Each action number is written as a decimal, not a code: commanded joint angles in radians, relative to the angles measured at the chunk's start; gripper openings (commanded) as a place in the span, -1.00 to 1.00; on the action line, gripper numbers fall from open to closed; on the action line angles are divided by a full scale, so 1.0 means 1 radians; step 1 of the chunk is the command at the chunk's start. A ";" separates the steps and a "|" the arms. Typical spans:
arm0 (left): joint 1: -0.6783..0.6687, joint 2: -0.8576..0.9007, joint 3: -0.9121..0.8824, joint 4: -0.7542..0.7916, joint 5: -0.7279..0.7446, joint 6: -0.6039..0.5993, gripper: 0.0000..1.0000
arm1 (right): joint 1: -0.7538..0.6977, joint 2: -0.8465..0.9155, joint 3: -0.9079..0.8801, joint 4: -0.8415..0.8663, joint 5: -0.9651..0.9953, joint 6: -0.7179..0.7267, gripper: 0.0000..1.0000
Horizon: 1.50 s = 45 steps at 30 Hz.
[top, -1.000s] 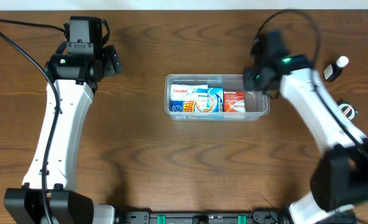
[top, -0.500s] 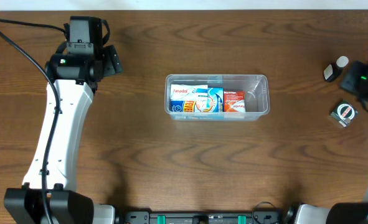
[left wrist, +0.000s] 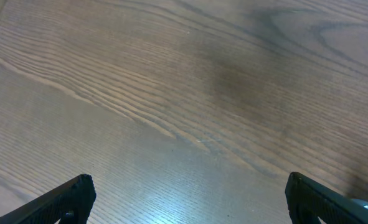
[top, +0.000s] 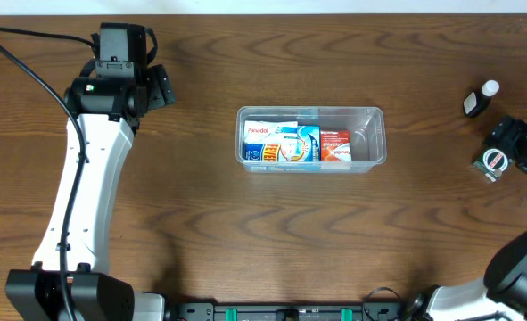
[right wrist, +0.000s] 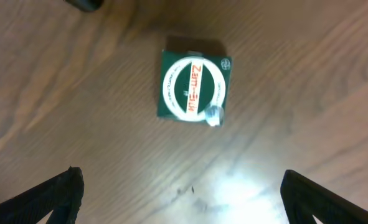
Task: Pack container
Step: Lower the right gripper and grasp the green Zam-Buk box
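Note:
My right gripper is to keep going down until its open fingers are on both sides of the white label (right wrist: 194,88), then close, as the green box (top: 492,164) lies square to the fingers and clear of the bottle.
The clear container (top: 370,111) lies at the table's middle. Its left and middle hold a blue-and-white Panadol box (top: 265,141), a second blue box (top: 297,143) and a red box (top: 335,145), while its right end is bare. My right gripper (top: 507,147) hangs open at the far right, beside a small green box (top: 492,161). In the right wrist view that green box (right wrist: 193,86) with a round white label lies ahead of the open right gripper (right wrist: 180,199), untouched. My left gripper (top: 157,87) stands open at the back left, and in its own view the left gripper (left wrist: 187,202) is over bare wood.
A small dark bottle with a white cap (top: 479,98) lies at the far right, behind the green box. Its dark body (right wrist: 87,5) shows at the top edge of the right wrist view. The left arm (top: 85,178) stretches along the table's left side.
My right arm has swung from the container's right end out to the far right, over the green box, and its jaws have opened. The left arm has not moved.

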 commanded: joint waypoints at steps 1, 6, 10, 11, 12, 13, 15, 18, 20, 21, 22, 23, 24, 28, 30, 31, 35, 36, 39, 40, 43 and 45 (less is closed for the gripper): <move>0.003 -0.001 0.010 -0.002 -0.013 0.000 0.96 | -0.012 0.040 0.000 0.026 -0.003 -0.024 0.99; 0.003 -0.001 0.010 -0.002 -0.013 0.000 0.96 | -0.019 0.113 -0.001 0.091 -0.003 -0.057 0.99; 0.003 -0.001 0.010 -0.002 -0.013 0.000 0.96 | -0.024 0.166 -0.001 0.112 -0.004 -0.068 0.99; 0.003 -0.001 0.010 -0.002 -0.013 0.000 0.96 | -0.024 0.177 -0.001 0.119 -0.004 -0.077 0.99; 0.003 -0.001 0.010 -0.002 -0.013 0.000 0.96 | -0.024 0.188 -0.001 0.125 -0.003 -0.087 0.99; 0.003 -0.001 0.010 -0.002 -0.013 0.000 0.96 | -0.025 0.199 -0.001 0.131 -0.002 -0.092 0.98; 0.003 -0.001 0.010 -0.002 -0.013 0.000 0.96 | -0.031 0.216 -0.001 0.145 -0.003 -0.100 0.98; 0.003 -0.001 0.010 -0.002 -0.013 0.000 0.96 | -0.049 0.234 -0.001 0.161 -0.004 -0.101 0.98; 0.003 -0.001 0.010 -0.002 -0.013 0.000 0.96 | -0.058 0.242 -0.001 0.163 -0.006 -0.099 0.99; 0.003 -0.001 0.010 -0.002 -0.013 0.000 0.96 | -0.062 0.246 -0.001 0.166 -0.010 -0.098 0.99; 0.003 -0.001 0.010 -0.002 -0.013 0.000 0.96 | -0.064 0.250 -0.001 0.169 -0.017 -0.098 0.98; 0.003 -0.001 0.010 -0.002 -0.013 0.000 0.96 | -0.065 0.253 -0.001 0.171 -0.024 -0.098 0.99; 0.003 -0.001 0.010 -0.002 -0.013 0.000 0.96 | -0.065 0.256 -0.001 0.173 -0.025 -0.098 0.99; 0.003 -0.001 0.010 -0.002 -0.013 0.000 0.96 | -0.064 0.267 -0.001 0.183 -0.049 -0.098 0.98; 0.003 -0.001 0.010 -0.002 -0.013 0.000 0.96 | -0.062 0.267 -0.003 0.195 -0.049 -0.099 0.98; 0.003 -0.001 0.010 -0.002 -0.013 0.000 0.96 | -0.062 0.267 -0.003 0.199 -0.049 -0.099 0.98; 0.003 -0.001 0.010 -0.002 -0.013 0.000 0.96 | -0.062 0.267 -0.009 0.208 -0.049 -0.098 0.98; 0.003 -0.001 0.010 -0.002 -0.013 0.000 0.96 | -0.062 0.267 -0.013 0.212 -0.049 -0.098 0.98; 0.003 -0.001 0.010 -0.002 -0.013 0.000 0.96 | -0.060 0.267 -0.027 0.232 -0.049 -0.098 0.97; 0.003 -0.001 0.010 -0.002 -0.013 0.000 0.96 | -0.060 0.267 -0.035 0.242 -0.049 -0.098 0.96; 0.003 -0.001 0.010 -0.002 -0.013 0.000 0.96 | -0.060 0.267 -0.057 0.267 -0.050 -0.097 0.93; 0.003 -0.001 0.010 -0.002 -0.013 0.000 0.96 | -0.060 0.267 -0.071 0.280 -0.058 -0.089 0.90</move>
